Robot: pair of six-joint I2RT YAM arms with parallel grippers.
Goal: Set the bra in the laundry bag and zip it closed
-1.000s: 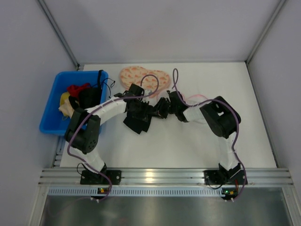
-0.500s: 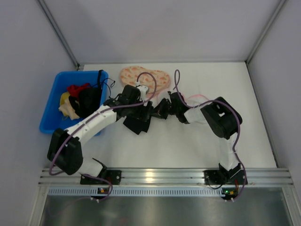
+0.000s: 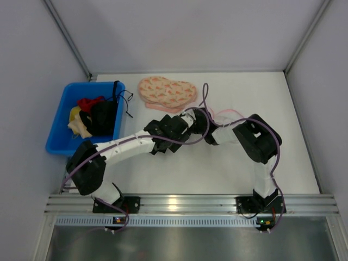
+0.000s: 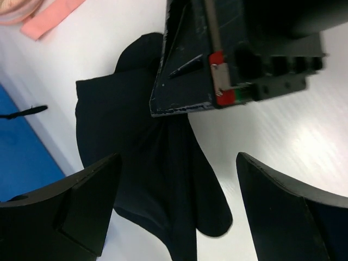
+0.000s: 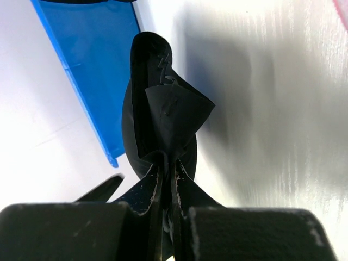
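Observation:
My right gripper is nearest the laundry bag (image 3: 228,112) and is holding the bra. Next, my left gripper takes the bra's loose fold (image 4: 182,187) so that my right gripper is free to open the bag.
The black bra (image 4: 147,157) hangs in a bunched fold just above the white table, and little of it shows from above (image 3: 159,148). My right gripper (image 5: 168,163) is shut on its upper fold, and the cloth (image 5: 163,109) droops beyond the tips. In the left wrist view that same right gripper (image 4: 217,65) pinches the top of the bra. My left gripper (image 4: 179,212) is open, its fingers wide apart on either side of the bra's lower end without touching it. From above, both grippers (image 3: 176,135) (image 3: 190,124) meet at mid-table. The laundry bag (image 3: 228,112) shows only as a thin pink rim behind my right forearm.
A blue bin (image 3: 62,117) with several garments stands at the left edge and also appears in the right wrist view (image 5: 92,65). A peach-pink heart-shaped cloth (image 3: 166,92) lies at the back of the table (image 3: 217,168).
My left gripper has opened and let go of the bra, and its wrist has swung right. My right gripper has shut on the bra. The heart-shaped cloth is now uncovered.

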